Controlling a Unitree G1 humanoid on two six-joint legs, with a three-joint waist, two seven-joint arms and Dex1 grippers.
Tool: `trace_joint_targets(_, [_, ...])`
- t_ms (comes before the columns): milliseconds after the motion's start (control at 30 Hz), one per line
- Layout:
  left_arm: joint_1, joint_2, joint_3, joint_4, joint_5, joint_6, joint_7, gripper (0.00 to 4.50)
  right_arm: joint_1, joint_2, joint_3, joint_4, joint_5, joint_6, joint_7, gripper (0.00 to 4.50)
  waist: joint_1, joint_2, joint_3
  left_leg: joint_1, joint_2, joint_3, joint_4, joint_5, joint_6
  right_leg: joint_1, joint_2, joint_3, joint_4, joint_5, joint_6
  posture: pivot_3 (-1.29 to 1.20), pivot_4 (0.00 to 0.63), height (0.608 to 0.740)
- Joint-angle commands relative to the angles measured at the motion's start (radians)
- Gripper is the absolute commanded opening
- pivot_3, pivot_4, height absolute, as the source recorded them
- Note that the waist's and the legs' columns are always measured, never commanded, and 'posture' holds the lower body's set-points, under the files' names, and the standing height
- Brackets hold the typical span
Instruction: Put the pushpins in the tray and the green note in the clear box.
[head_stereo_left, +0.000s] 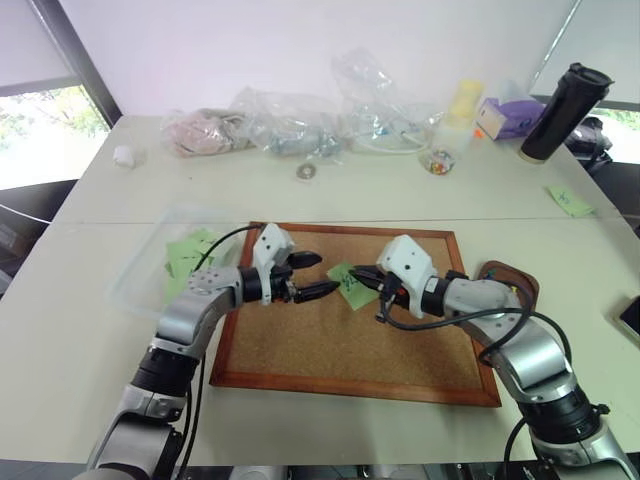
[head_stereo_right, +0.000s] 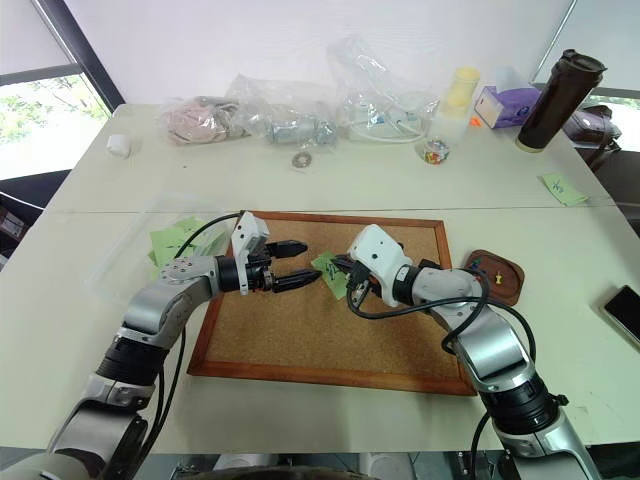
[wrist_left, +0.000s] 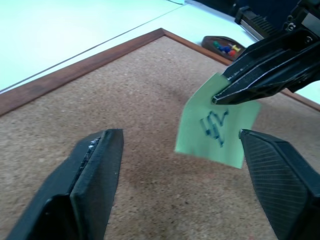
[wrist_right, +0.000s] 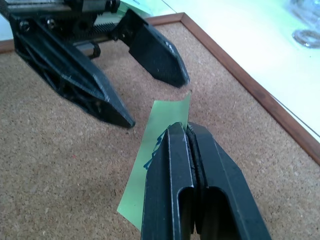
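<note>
The green note hangs with its broad side to my left gripper's fingers, so my right gripper should set it on the cork board and regrip before handover.
The green note, marked in blue handwriting, hangs just above the cork board, pinched at its edge by my shut right gripper. My left gripper faces it from the left with its jaws wide open, and the note hangs just off one finger without touching. The brown oval tray sits off the board's right edge behind my right arm and holds the small coloured pushpins. The clear box lies left of the board with several green notes inside.
Wrinkled plastic bags, a small clear jar, a tissue box and a black tumbler line the table's far side. Another green note lies far right, a phone at the right edge.
</note>
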Motion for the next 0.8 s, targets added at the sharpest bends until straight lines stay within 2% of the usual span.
trace_joint_targets(33, [-0.031,0.001,0.014,-0.006,-0.027,0.01,-0.025,3.86,-0.024,-0.001,-0.018,-0.058,0.02,-0.005,0.009,0.0,0.0,0.0,0.0,0.0,0.0,0.0,0.0,0.0,0.0,0.0,0.0,0.0,0.0,0.0,0.0,0.0,0.15,0.74])
trace_joint_targets(167, [-0.044,-0.002,0.015,0.009,-0.054,0.039,-0.06,3.86,-0.031,-0.002,-0.019,-0.072,0.03,0.002,0.017,0.0,0.0,0.0,0.0,0.0,0.0,0.0,0.0,0.0,0.0,0.0,0.0,0.0,0.0,0.0,0.0,0.0,0.15,0.74])
trace_joint_targets(367, [-0.06,0.001,-0.005,0.045,-0.017,0.001,-0.064,3.86,-0.025,-0.013,-0.016,-0.052,0.024,0.021,0.015,0.0,0.0,0.0,0.0,0.0,0.0,0.0,0.0,0.0,0.0,0.0,0.0,0.0,0.0,0.0,0.0,0.0,0.15,0.74])
trace_joint_targets(600, [-0.052,0.036,-0.002,0.021,-0.007,-0.006,-0.075,3.86,0.036,0.002,-0.111,-0.029,0.115,0.087,0.018,0.0,0.0,-0.001,0.001,0.0,0.0,0.0,0.001,0.0,0.0,0.0,0.0,0.0,0.001,0.0,0.0,0.0,0.15,0.74])
trace_joint_targets(800, [-0.049,0.038,-0.013,0.047,0.019,-0.035,-0.065,3.86,0.049,0.018,-0.102,0.011,0.121,0.093,0.003,0.0,0.0,-0.001,0.001,0.0,0.0,0.0,0.0,0.0,0.0,0.0,0.0,0.0,0.001,0.0,0.0,0.0,0.15,0.74])
